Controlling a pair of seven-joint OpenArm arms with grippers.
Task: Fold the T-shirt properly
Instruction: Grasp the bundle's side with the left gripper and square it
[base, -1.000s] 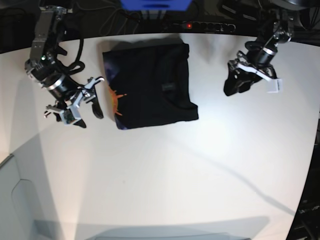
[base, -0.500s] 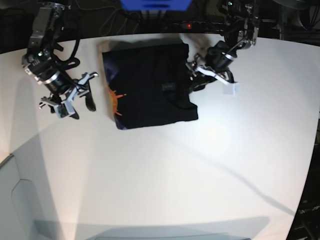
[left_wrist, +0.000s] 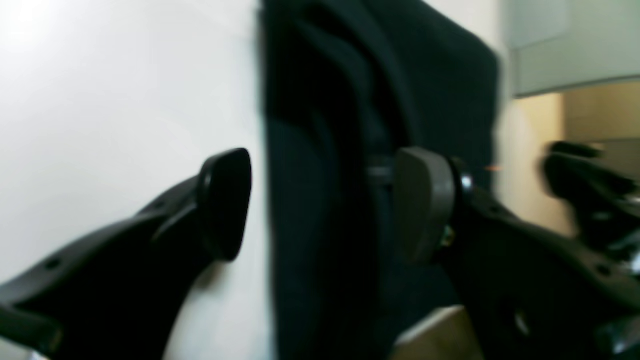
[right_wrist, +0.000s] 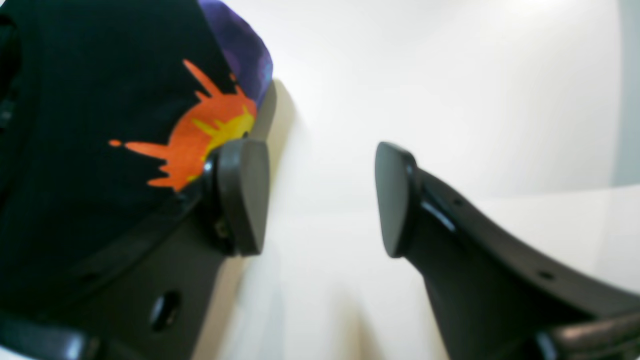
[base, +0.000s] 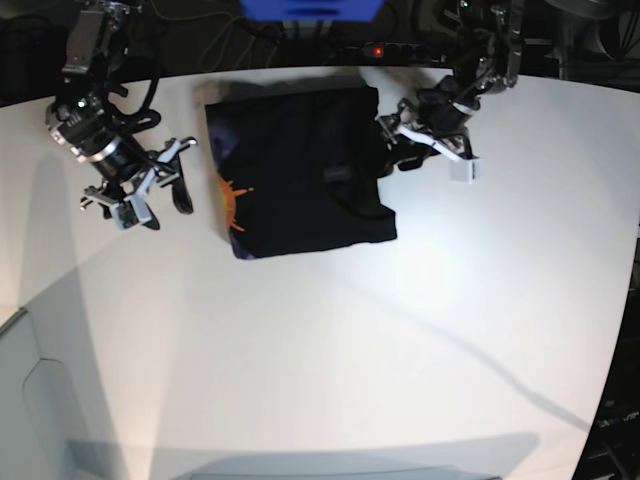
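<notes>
The black T-shirt is lying folded in a compact rectangle, so the whole bundle will swing around as one when I drag its edge.
The black T-shirt lies folded into a rough rectangle at the back middle of the white table, with its orange print near the left edge. My left gripper is at the shirt's right edge. In the left wrist view it is open, one finger over the bare table and the other over the shirt. My right gripper hovers just left of the shirt. In the right wrist view it is open and empty, beside the orange and purple print.
A power strip with a red light and cables run along the table's back edge, beside a blue object. A pale grey panel sits at the lower left corner.
My left arm swung in from the far right to the shirt's right edge, and its jaws opened wider. My right arm drew back a little to the left and down, away from the shirt.
</notes>
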